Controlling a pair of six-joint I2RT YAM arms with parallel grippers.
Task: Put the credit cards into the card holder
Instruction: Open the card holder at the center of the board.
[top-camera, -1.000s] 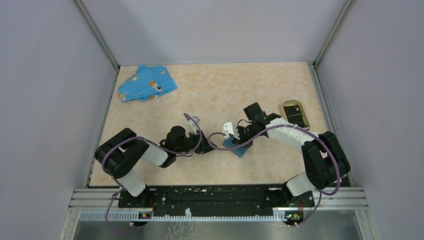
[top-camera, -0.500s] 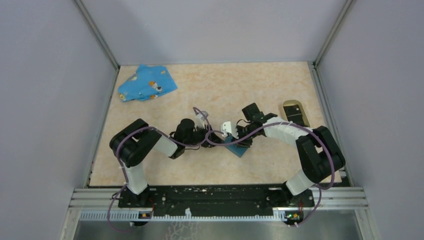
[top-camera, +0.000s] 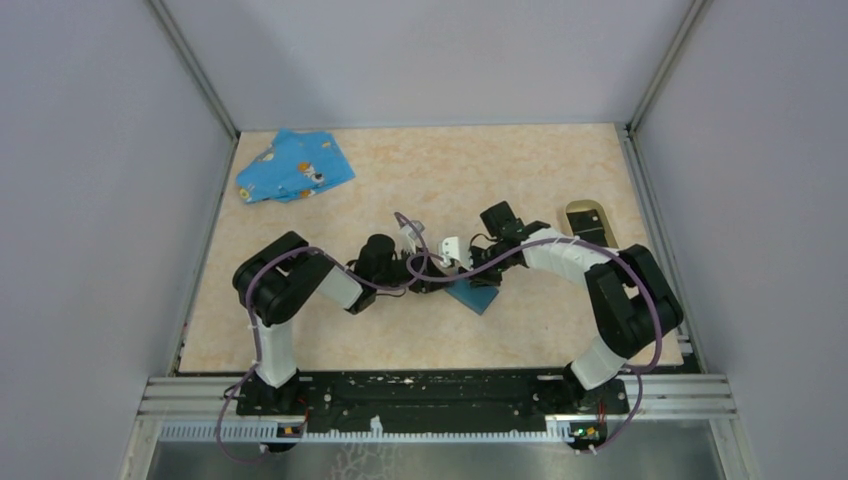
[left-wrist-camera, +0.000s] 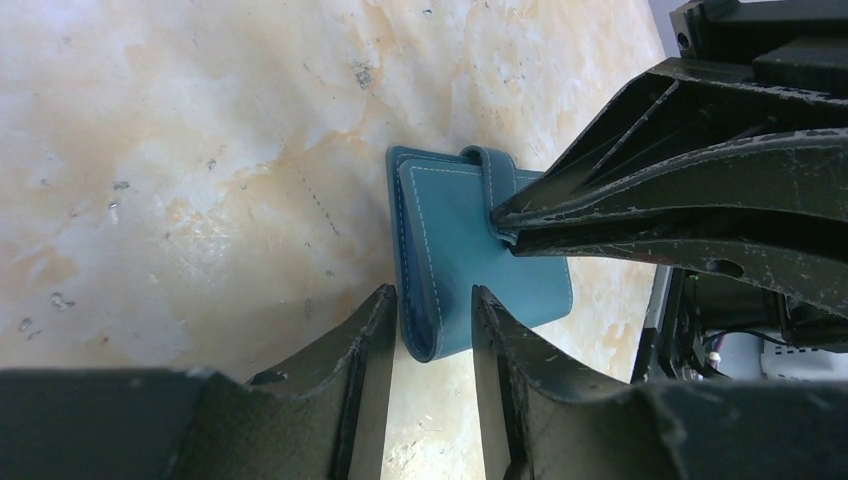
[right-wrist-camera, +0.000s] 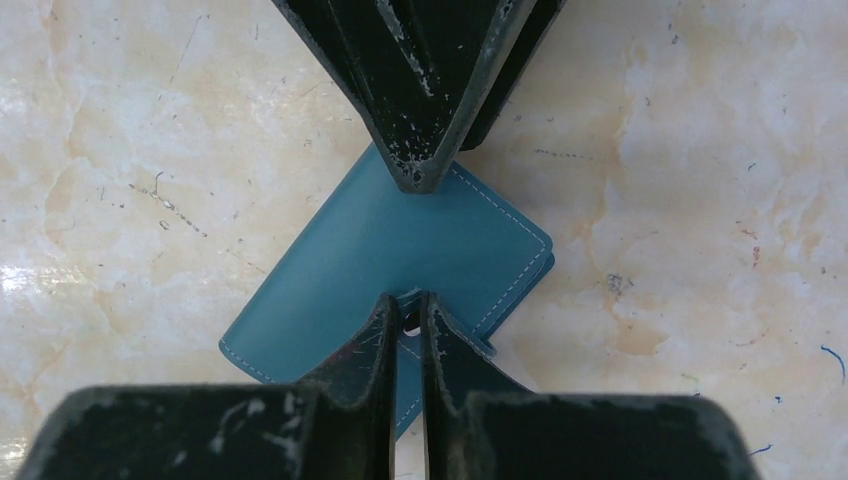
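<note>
Both covers at the case's folded edge (left-wrist-camera: 428, 347) are between my left gripper's fingers, so my left gripper should close and hold them while my right gripper lifts the strap (left-wrist-camera: 489, 178) open.
A blue flat case (top-camera: 476, 296) lies closed at mid-table. In the left wrist view, my left gripper (left-wrist-camera: 432, 295) is open, its jaws on either side of the case's folded edge (left-wrist-camera: 470, 265) with small gaps. In the right wrist view, my right gripper (right-wrist-camera: 408, 300) is shut on the case's closing strap (right-wrist-camera: 404, 318), over the case (right-wrist-camera: 390, 245). The two grippers face each other across the case: left (top-camera: 437, 281), right (top-camera: 470, 270). The tan oval card holder (top-camera: 590, 222) stands at the right, behind the right arm. No credit card shows.
A blue patterned cloth (top-camera: 293, 167) lies crumpled at the back left. Grey walls close the table on three sides. Purple cables loop over both arms near the case.
My left arm has reached rightward until its jaws straddle the case's edge. My right gripper has closed at the case and drawn slightly back and left.
</note>
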